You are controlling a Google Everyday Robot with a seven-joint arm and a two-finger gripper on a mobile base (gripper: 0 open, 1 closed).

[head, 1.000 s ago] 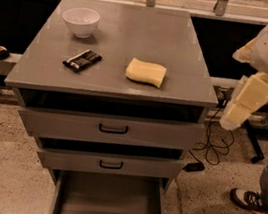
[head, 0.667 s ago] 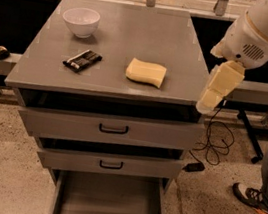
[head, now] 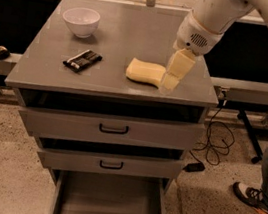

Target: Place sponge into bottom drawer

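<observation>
The pale yellow sponge (head: pixel 145 71) is lying flat as a short, thick slab (head: pixel 138 78), so I expect it to keep straight when the robot's gripper lifts it by one end.
The pale yellow sponge (head: pixel 145 72) lies flat on the grey cabinet top (head: pixel 125 32), right of centre near the front. My gripper (head: pixel 172 77) hangs from the white arm at the upper right, its tip just at the sponge's right end, above the cabinet top. The bottom drawer (head: pixel 109 201) is pulled out below the two upper drawers, and its flat grey floor is bare.
A white bowl (head: pixel 80 21) stands at the back left of the top. A black flat packet (head: pixel 82 60) lies left of the sponge. A person's leg and shoe (head: pixel 262 190) are on the floor at the right, with cables (head: pixel 215 137) beside the cabinet.
The arm has swung left from beside the cabinet's right edge to over the top, bringing the gripper next to the sponge's right end. The sponge has not moved.
</observation>
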